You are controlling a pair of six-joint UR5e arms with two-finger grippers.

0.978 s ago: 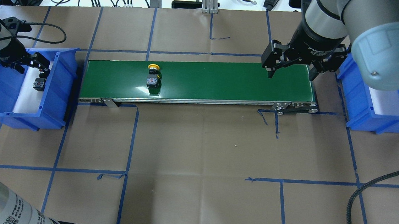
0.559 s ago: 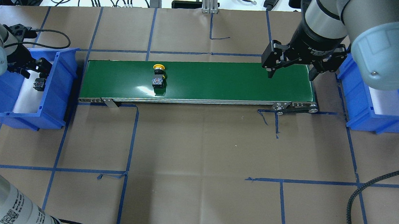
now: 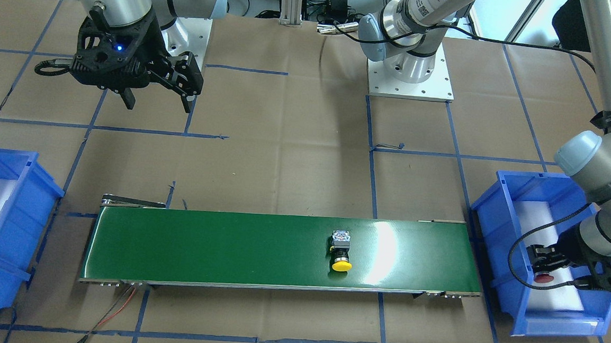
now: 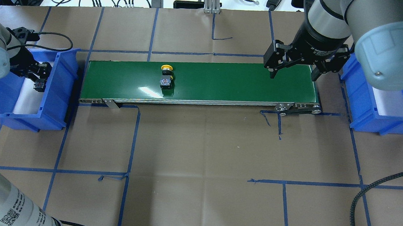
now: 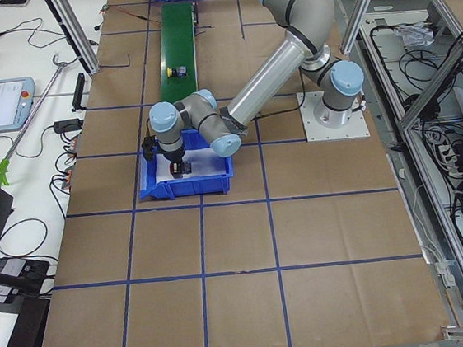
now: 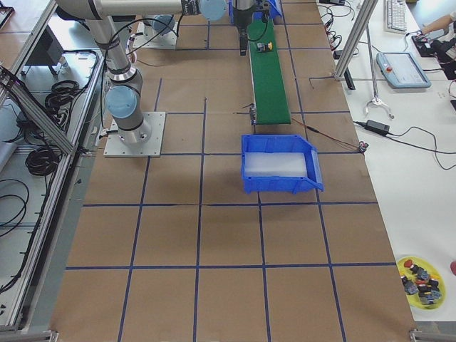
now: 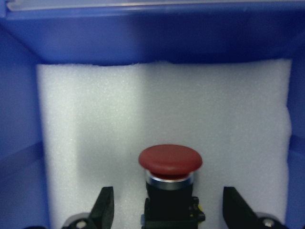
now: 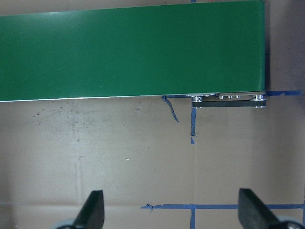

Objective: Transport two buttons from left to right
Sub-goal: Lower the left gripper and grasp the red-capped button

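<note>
The yellow-capped button (image 3: 341,250) is already well along the green conveyor belt. The red-capped button (image 7: 170,183) will ride along too when I put it on the belt.
The yellow-capped button (image 4: 166,76) lies on its side on the green conveyor belt (image 4: 225,79), left of the middle; it also shows in the front-facing view (image 3: 342,253). The red-capped button (image 7: 170,162) lies on its side on white foam inside the left blue bin (image 4: 61,87). My left gripper (image 7: 170,205) is down in that bin, open, with a finger on each side of the red button's black body and a gap to each. My right gripper (image 4: 292,76) hangs open above the belt's right end, holding nothing.
A second blue bin (image 4: 366,115) with white foam stands just past the belt's right end. Brown paper with blue tape lines covers the table. A black braided cable (image 4: 367,198) lies at the front right. Cables and boxes line the far edge.
The yellow button has travelled to the right along the belt. My left gripper has shifted inside the left bin, closer over the red button. The right gripper has not moved.
</note>
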